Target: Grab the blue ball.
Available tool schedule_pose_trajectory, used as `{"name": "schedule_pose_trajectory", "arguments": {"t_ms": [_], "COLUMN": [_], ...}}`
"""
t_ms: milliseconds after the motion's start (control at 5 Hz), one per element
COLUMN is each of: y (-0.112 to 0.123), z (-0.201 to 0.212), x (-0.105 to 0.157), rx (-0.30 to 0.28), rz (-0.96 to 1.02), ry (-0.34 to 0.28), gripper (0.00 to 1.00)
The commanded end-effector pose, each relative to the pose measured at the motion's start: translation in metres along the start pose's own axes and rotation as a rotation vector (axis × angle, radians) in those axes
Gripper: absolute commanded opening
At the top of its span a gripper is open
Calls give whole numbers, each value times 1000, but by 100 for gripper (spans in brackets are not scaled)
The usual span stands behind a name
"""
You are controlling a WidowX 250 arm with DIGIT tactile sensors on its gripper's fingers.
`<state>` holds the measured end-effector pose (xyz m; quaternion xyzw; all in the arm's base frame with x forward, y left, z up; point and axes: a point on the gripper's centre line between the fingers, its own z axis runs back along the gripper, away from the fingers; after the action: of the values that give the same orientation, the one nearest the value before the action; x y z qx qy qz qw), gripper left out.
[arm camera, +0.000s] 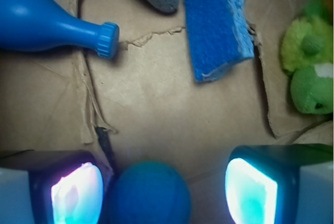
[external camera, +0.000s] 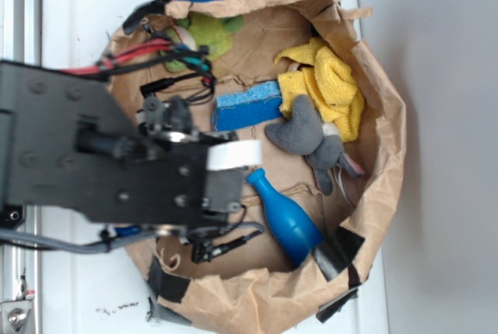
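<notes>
The blue ball [arm camera: 150, 197] has a dull, matte surface [arm camera: 151, 178] next to the shiny bottle, so I expect the ball to squeeze in and get narrower when the gripper grips and lifts it.
In the wrist view the blue ball [arm camera: 148, 195] lies on the brown paper floor between my two glowing pads, close to the left pad [arm camera: 75, 195] and apart from the right pad [arm camera: 250, 192]. My gripper [arm camera: 164, 195] is open, with the ball inside the gap and low in the frame. In the exterior view the ball is hidden under my arm and the gripper's fingers cannot be made out.
A torn paper bag wall [external camera: 389, 116] rings everything. Inside lie a blue bowling-pin bottle [external camera: 284, 217] [arm camera: 47, 20], a blue sponge [external camera: 247, 106] [arm camera: 216, 25], a green plush frog [external camera: 208, 32] [arm camera: 310, 72], a grey plush [external camera: 311, 139] and a yellow cloth [external camera: 327, 85].
</notes>
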<state>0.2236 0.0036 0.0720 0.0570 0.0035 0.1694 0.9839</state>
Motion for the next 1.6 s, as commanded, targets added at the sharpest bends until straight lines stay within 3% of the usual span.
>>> {"name": "schedule_pose_trajectory", "arguments": {"t_ms": [0,400,800,1000,1400], "y": [-5,-9,-3,-1,-3], "z": [6,-17,-41,-44,-40], "x": [1,-14,-10,-4,0], "rx": [-24,-14,-29,-30,-49], "rz": [-17,-54,-62,-36,-47], "ry": [-21,-23,-3,1,-12], "gripper": [100,100,100,0,0]}}
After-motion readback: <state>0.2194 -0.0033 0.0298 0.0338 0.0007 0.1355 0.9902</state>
